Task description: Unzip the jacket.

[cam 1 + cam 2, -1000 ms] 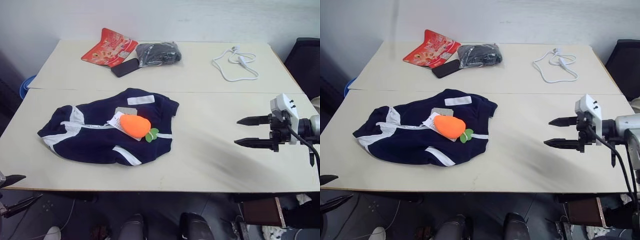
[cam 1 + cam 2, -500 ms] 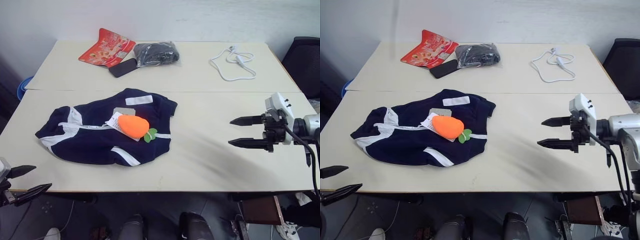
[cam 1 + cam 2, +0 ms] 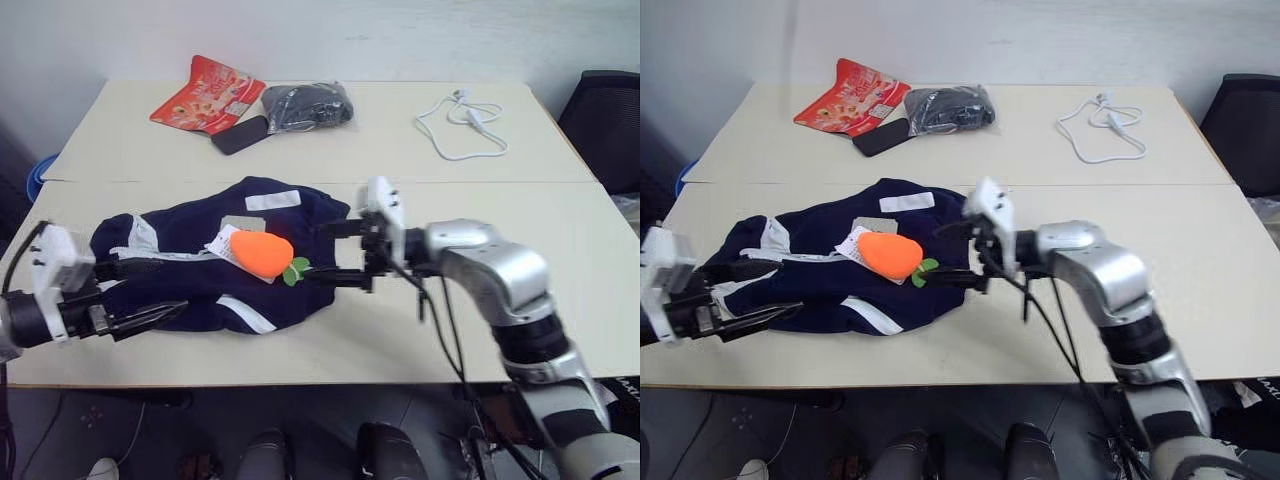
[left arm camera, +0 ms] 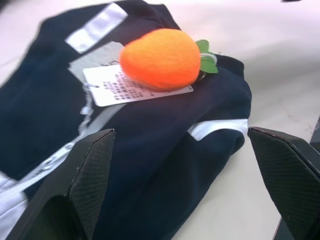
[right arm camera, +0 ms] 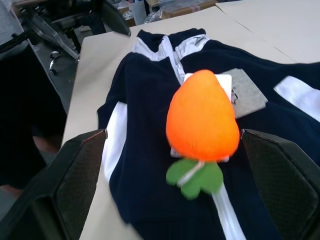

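The white paper tag (image 3: pixel 219 242) lies on the zipper's white line (image 3: pixel 172 255), so the tag should drag the zipper open to the hem when the robot pulls the tag.
The navy jacket (image 3: pixel 300 215) lies crumpled on the near table, left of centre, its white-edged zipper (image 5: pixel 175 57) closed. An orange plush carrot (image 3: pixel 262 253) rests on the jacket, over a white paper tag (image 4: pixel 120 87). My left gripper (image 3: pixel 172 285) hovers open over the jacket's left end, pointing right. From the jacket's right edge, my right gripper (image 3: pixel 315 253) points left at the carrot (image 5: pixel 202 122), open and empty. Neither gripper touches the fabric as far as I can see.
On the far table lie a red snack packet (image 3: pixel 195 93), a black phone (image 3: pixel 238 135), a black bundle in clear plastic (image 3: pixel 305 105) and a white cable (image 3: pixel 462 125). A black chair (image 3: pixel 605 120) stands at the right.
The right gripper swept left from the table's right side to the jacket's right edge. The left gripper rose from below the front edge to the jacket's left end. Both stayed open.
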Controlling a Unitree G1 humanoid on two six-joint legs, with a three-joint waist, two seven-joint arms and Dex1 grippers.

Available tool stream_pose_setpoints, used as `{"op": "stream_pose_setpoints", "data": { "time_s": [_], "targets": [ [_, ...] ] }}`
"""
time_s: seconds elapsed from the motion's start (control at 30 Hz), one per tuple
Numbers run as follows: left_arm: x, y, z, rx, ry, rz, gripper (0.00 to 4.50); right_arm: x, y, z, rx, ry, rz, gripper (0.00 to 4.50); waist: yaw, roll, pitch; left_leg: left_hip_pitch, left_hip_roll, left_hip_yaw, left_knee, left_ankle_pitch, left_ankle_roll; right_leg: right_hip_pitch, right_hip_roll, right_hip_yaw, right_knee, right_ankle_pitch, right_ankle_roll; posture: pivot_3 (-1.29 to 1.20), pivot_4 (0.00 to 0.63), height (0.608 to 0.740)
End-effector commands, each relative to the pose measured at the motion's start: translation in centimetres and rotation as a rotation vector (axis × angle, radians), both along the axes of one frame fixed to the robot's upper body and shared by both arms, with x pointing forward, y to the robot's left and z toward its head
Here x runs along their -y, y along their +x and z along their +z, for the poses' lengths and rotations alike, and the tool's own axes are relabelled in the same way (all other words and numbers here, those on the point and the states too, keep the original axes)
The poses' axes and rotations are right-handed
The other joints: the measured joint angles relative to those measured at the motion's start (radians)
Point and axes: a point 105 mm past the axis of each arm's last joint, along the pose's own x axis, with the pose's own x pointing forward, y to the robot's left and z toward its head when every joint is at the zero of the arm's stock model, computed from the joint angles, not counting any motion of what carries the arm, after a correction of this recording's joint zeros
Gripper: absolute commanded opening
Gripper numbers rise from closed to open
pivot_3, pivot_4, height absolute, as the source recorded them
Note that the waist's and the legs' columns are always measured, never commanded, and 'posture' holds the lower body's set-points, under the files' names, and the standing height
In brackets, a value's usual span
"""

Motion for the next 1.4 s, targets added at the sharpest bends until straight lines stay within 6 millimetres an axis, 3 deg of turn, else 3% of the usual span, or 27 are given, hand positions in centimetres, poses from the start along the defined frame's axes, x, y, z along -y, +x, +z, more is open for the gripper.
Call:
{"op": "stream_pose_setpoints", "data": {
  "time_s": [0.03,0.2,0.33,0.4,0.73,0.83,0.9,1.0,1.17,1.2,1.3,1.33,1.4],
  "targets": [
    [0.1,0.3,0.4,0.028,0.041,-0.014,4.47,-1.7,0.9,-0.4,0.043,-0.016,-0.024,4.49,0.0,0.0,0.0,0.0,0.0,0.002,0.0,0.0,0.0,0.0,0.0,0.0,0.0,0.0,0.0,0.0,0.15,0.74],
    [0.7,0.8,0.0,0.033,0.068,-0.037,4.47,-5.1,2.0,-1.7,0.044,-0.032,-0.062,4.49,-0.002,0.0,0.0,0.0,0.0,0.004,0.0,0.0,0.0,-0.004,0.0,0.003,0.001,0.0,0.0,0.0,0.15,0.74],
    [1.0,1.0,-0.1,0.041,0.079,-0.047,4.49,-6.2,2.2,-2.4,0.055,-0.044,-0.067,4.32,-0.004,0.0,0.0,-0.001,0.001,0.006,0.0,0.0,0.0,-0.008,0.001,0.006,0.005,0.0,0.0,0.0,0.15,0.74],
    [1.1,1.1,0.0,0.048,0.081,-0.048,4.5,-6.3,2.3,-2.3,0.055,-0.035,-0.065,3.87,-0.002,0.0,0.0,-0.001,0.001,0.006,0.0,0.0,0.0,-0.008,0.001,0.008,0.005,0.0,0.0,0.0,0.15,0.74],
    [2.5,1.7,-0.3,0.069,0.064,-0.09,4.5,-5.9,2.6,-2.2,0.05,-0.003,-0.087,0.58,-0.004,-0.001,0.0,-0.001,0.003,0.009,0.0,0.0,-0.001,-0.009,0.004,0.014,0.005,0.0,0.0,0.0,0.15,0.74],
    [3.6,2.1,-0.1,0.085,0.029,-0.123,4.5,-4.3,2.3,-1.0,0.015,0.063,-0.092,0.02,0.0,-0.001,0.0,-0.001,0.003,0.009,0.0,0.0,-0.001,-0.009,0.005,0.017,0.005,0.0,0.0,0.0,0.15,0.74],
    [4.9,2.5,0.1,0.1,0.001,-0.162,4.5,-1.7,2.9,0.0,0.0,0.116,-0.164,0.02,0.004,-0.001,-0.001,-0.001,0.002,0.008,0.0,0.0,-0.001,-0.009,0.005,0.019,0.005,0.0,0.0,0.0,0.15,0.74],
    [6.9,3.1,0.3,0.121,-0.029,-0.22,4.5,4.5,5.0,1.4,-0.011,0.171,-0.389,0.02,0.013,-0.002,-0.001,-0.002,0.001,0.007,0.001,0.0,0.0,-0.008,0.005,0.021,0.005,0.0,0.0,0.0,0.15,0.74],
    [9.8,3.6,0.5,0.136,-0.076,-0.315,4.5,19.7,6.8,1.9,0.009,0.138,-0.871,0.02,0.028,-0.002,-0.001,-0.002,0.0,0.009,0.001,0.0,0.0,-0.009,0.005,0.022,0.004,0.0,0.0,0.0,0.15,0.74],
    [10.5,3.6,0.5,0.137,-0.08,-0.35,4.5,24.7,6.6,1.1,0.012,0.084,-1.025,0.02,0.027,-0.002,-0.001,-0.002,0.0,0.01,0.0,0.0,0.0,-0.009,0.005,0.022,0.003,0.0,0.0,0.0,0.15,0.74],
    [11.8,3.7,0.6,0.141,-0.079,-0.415,4.5,35.1,4.4,0.1,0.006,0.015,-1.359,0.02,0.035,-0.002,-0.001,-0.002,-0.001,0.018,0.0,-0.001,0.0,-0.008,0.005,0.022,0.002,0.0,0.0,0.0,0.15,0.74],
    [12.0,3.8,0.7,0.142,-0.078,-0.427,4.5,37.8,3.4,-0.4,-0.01,0.019,-1.453,0.02,0.032,-0.002,-0.001,-0.002,-0.001,0.019,0.0,-0.001,0.001,-0.008,0.004,0.022,0.001,0.0,0.0,0.0,0.15,0.74],
    [12.2,4.0,0.6,0.143,-0.07,-0.442,4.5,41.1,1.9,-1.5,-0.036,-0.003,-1.557,0.02,0.022,-0.002,-0.001,-0.001,0.0,0.02,0.0,0.0,0.001,-0.008,0.005,0.023,0.001,0.0,0.0,0.0,0.15,0.74]
  ]
}}
